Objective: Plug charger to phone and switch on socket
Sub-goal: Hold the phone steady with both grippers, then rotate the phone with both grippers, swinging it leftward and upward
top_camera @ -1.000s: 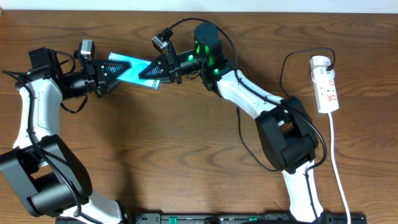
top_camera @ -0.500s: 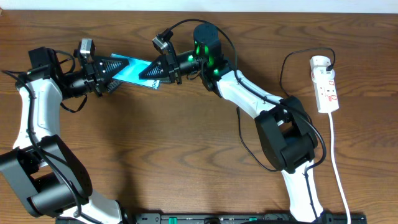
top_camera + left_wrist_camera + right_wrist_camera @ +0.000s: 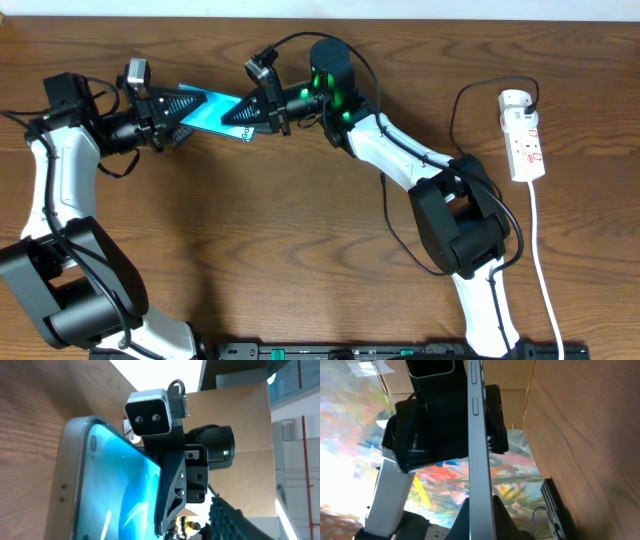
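Note:
The socket and its black cable show past the phone's edge, so the robot should expect to find the plug tip behind the phone when it turns the phone.
The phone, screen bright cyan, hangs above the table's far left between the two arms. My right gripper is shut on its right end. In the right wrist view the phone stands edge-on with my right gripper pinching it from both sides. My left gripper is open, its jaws astride the phone's left end. One ribbed left finger stands well off the screen. The socket lies at the far right. The charger cable loops from it and its plug tip is hidden.
The socket's white cord runs down the right side toward the front edge. The right arm's base stands right of centre, the left arm's base at the front left. A black rail lines the front edge.
My left gripper's jaws have spread apart at the phone's left end. The right gripper still holds the phone in about the same place.

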Robot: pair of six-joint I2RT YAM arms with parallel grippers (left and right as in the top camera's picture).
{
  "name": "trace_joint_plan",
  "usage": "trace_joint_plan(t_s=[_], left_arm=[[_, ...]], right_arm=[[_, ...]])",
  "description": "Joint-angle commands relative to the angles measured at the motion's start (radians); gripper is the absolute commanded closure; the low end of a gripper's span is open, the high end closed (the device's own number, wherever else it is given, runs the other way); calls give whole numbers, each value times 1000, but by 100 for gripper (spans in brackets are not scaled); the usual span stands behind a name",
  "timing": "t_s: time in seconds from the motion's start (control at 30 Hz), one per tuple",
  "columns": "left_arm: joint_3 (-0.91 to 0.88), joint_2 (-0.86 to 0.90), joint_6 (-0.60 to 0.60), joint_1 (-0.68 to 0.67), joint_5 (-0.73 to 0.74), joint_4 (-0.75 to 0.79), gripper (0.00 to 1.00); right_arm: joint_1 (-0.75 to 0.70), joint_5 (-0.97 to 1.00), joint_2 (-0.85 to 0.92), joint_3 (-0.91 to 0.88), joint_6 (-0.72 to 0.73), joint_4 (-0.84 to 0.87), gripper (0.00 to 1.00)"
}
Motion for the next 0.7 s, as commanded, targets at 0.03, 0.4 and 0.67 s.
trace_joint_plan(t_s=[0.03, 0.4, 0.67], left_arm=[[32, -28, -185, -3, 31, 97, 61], [32, -28, -391, -3, -15, 262, 62], [32, -28, -575, -3, -98, 417, 71]], right_arm=[[12, 26, 4, -2, 60, 16, 99], [20, 58, 4, -2, 191, 63, 99], [29, 110, 4, -2, 264, 85, 99]])
